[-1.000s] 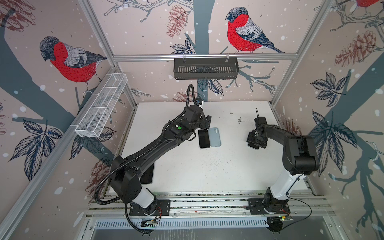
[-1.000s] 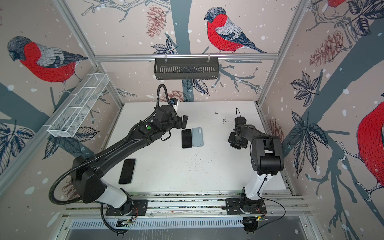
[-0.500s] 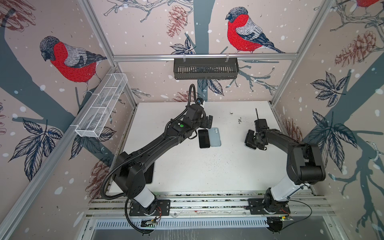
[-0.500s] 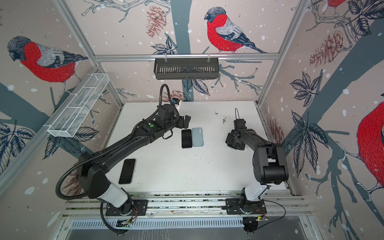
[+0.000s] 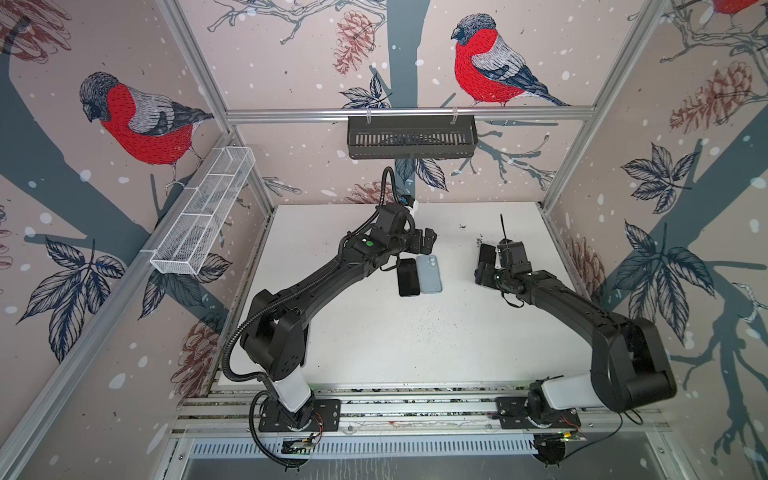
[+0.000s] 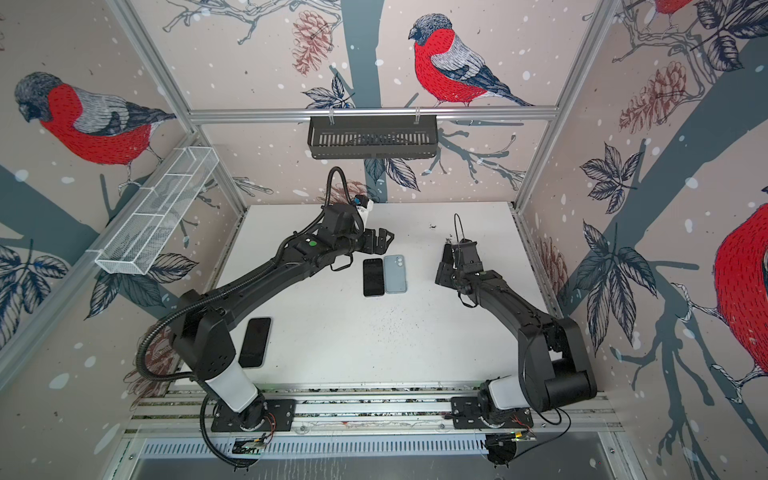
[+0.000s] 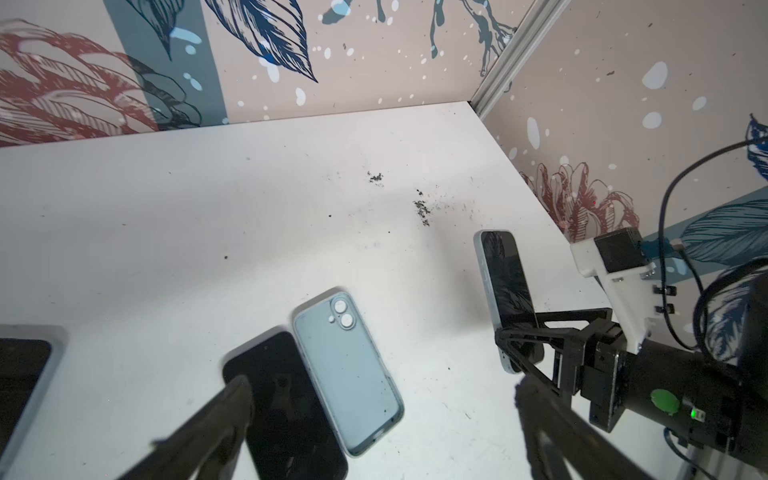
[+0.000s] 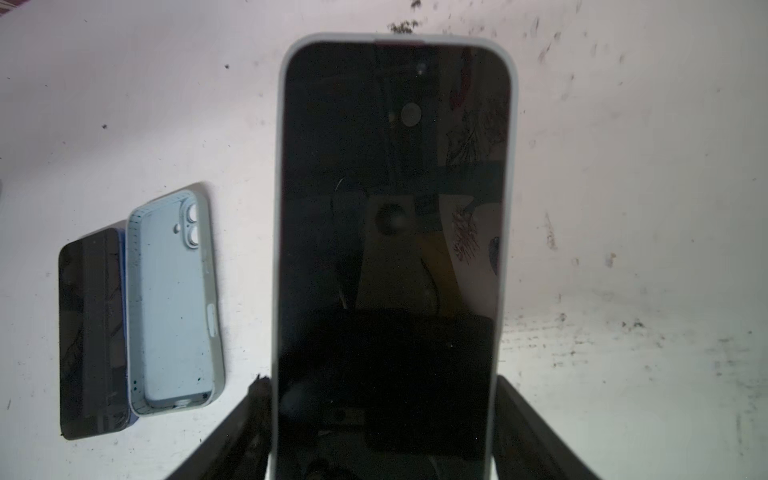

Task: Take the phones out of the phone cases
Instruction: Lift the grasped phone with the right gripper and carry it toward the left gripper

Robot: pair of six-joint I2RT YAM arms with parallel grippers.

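Observation:
I can see the cased phone's upper end (image 5: 488, 251) sticking out free beyond my right gripper, so I keep moving my open left gripper toward that upper end and close it there.
A phone in a pale case (image 8: 395, 187) stands up off the table, and my right gripper (image 8: 384, 399) is shut across its lower sides, dark screen toward the wrist camera. Both top views show that cased phone (image 5: 487, 253) (image 6: 449, 254) right of centre, as does the left wrist view (image 7: 505, 291). My left gripper (image 5: 426, 243) (image 6: 380, 241) (image 7: 382, 386) is open and holds nothing. It hovers by the far end of a bare black phone (image 5: 408, 277) (image 7: 286, 407) and an empty light blue case (image 5: 429, 274) (image 7: 347, 374), which lie side by side mid-table.
Another dark phone (image 6: 255, 341) lies flat by the left arm's base. A dark-screened slab with a grey rim (image 7: 20, 374) shows at the edge of the left wrist view. Dark crumbs (image 7: 422, 208) dot the white table (image 5: 374, 340). A black basket (image 5: 411, 137) hangs on the back wall.
My right gripper has carried the cased phone a little toward the table's centre. My left gripper has shifted slightly right, staying open. The phone and case on the table have not moved.

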